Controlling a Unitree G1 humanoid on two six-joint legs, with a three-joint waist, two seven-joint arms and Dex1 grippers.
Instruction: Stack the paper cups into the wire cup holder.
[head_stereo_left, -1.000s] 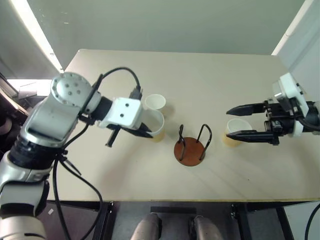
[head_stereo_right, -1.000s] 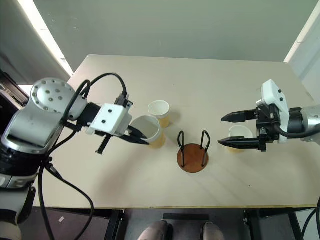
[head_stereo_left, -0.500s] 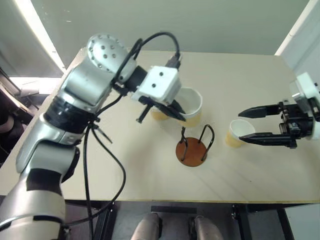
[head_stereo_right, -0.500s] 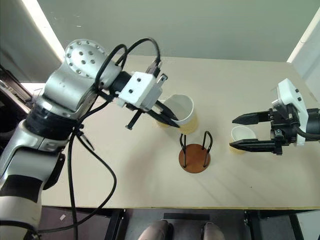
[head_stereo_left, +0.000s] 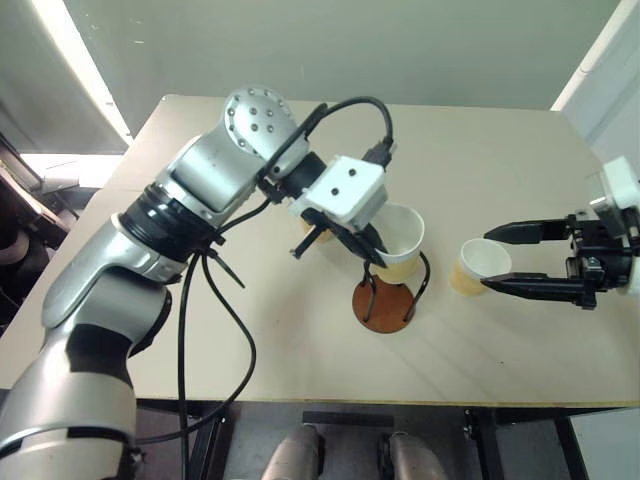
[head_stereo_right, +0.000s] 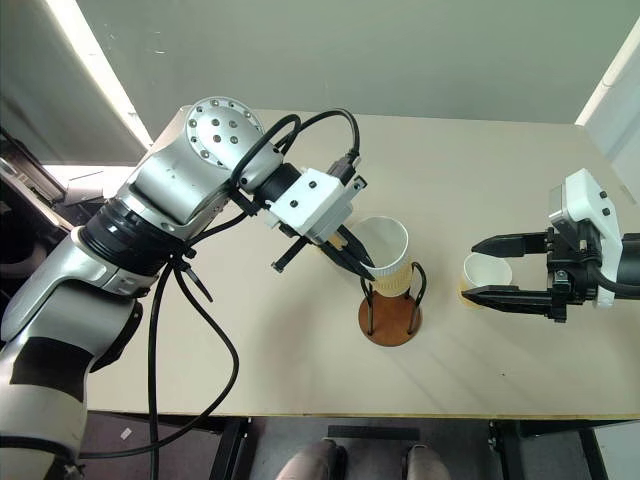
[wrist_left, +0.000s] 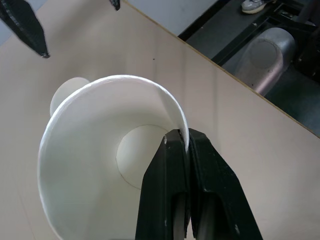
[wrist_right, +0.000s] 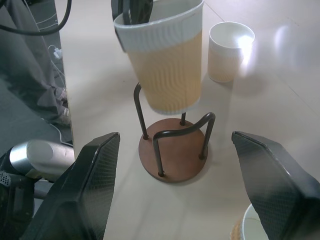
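The hanging paper cup (head_stereo_left: 402, 248) gets narrower toward the bottom. So the cup (head_stereo_left: 480, 267) by my right gripper will go down inside almost to its rim when I stack it.
My left gripper (head_stereo_left: 375, 258) is shut on the rim of a paper cup (head_stereo_left: 402, 240), one finger inside and one outside (wrist_left: 172, 165). The cup hangs slightly tilted over the wire cup holder (head_stereo_left: 383, 306), its bottom about level with the tops of the two black wire loops (wrist_right: 172, 132). The holder's reddish-brown base is bare. My right gripper (head_stereo_left: 490, 260) is open at the right, and a second paper cup (head_stereo_left: 478, 265) stands on the table by its fingertips. A third paper cup (wrist_right: 230, 50) stands beyond the holder, mostly hidden behind my left gripper in the eye views.
The beige table (head_stereo_left: 300, 350) ends close in front of the holder. Black cables (head_stereo_left: 200, 330) hang from my left arm over the table's left part.
My left gripper has carried its paper cup to the right, from beside the third cup to above the wire cup holder. The right gripper has stayed open in about the same place.
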